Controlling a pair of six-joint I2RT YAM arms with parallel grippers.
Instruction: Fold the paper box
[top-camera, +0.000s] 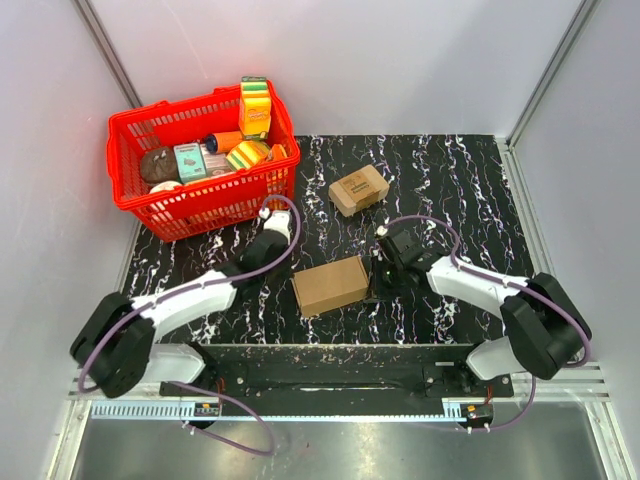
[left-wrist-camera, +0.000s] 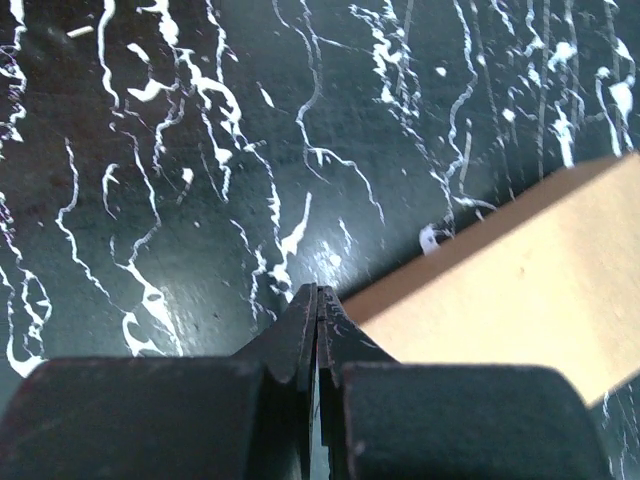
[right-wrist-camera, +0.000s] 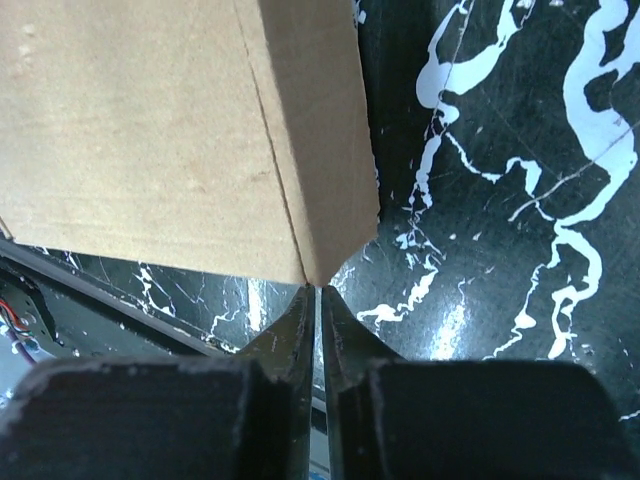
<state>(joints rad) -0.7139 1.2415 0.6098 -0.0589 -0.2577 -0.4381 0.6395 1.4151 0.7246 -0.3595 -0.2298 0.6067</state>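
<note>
The paper box lies crosswise, and a short end (top-camera: 364, 275) points toward my right gripper. So my grippers should turn the box until a long side (top-camera: 336, 307) faces my right gripper.
The paper box (top-camera: 330, 285) lies closed, a brown cardboard box with some height, at the middle of the black marble table. My left gripper (top-camera: 280, 258) is shut and empty just off the box's left side. In the left wrist view its closed tips (left-wrist-camera: 318, 292) rest over the table, with the box (left-wrist-camera: 520, 290) close on the right. My right gripper (top-camera: 374, 278) is at the box's right edge. In the right wrist view its jaws are shut and its tips (right-wrist-camera: 317, 292) touch a lower corner of the box (right-wrist-camera: 170, 130).
A smaller chunky cardboard box with dark print (top-camera: 358, 189) sits behind the paper box. A red basket (top-camera: 215, 200) full of groceries stands at the back left. White walls close in the table on three sides.
</note>
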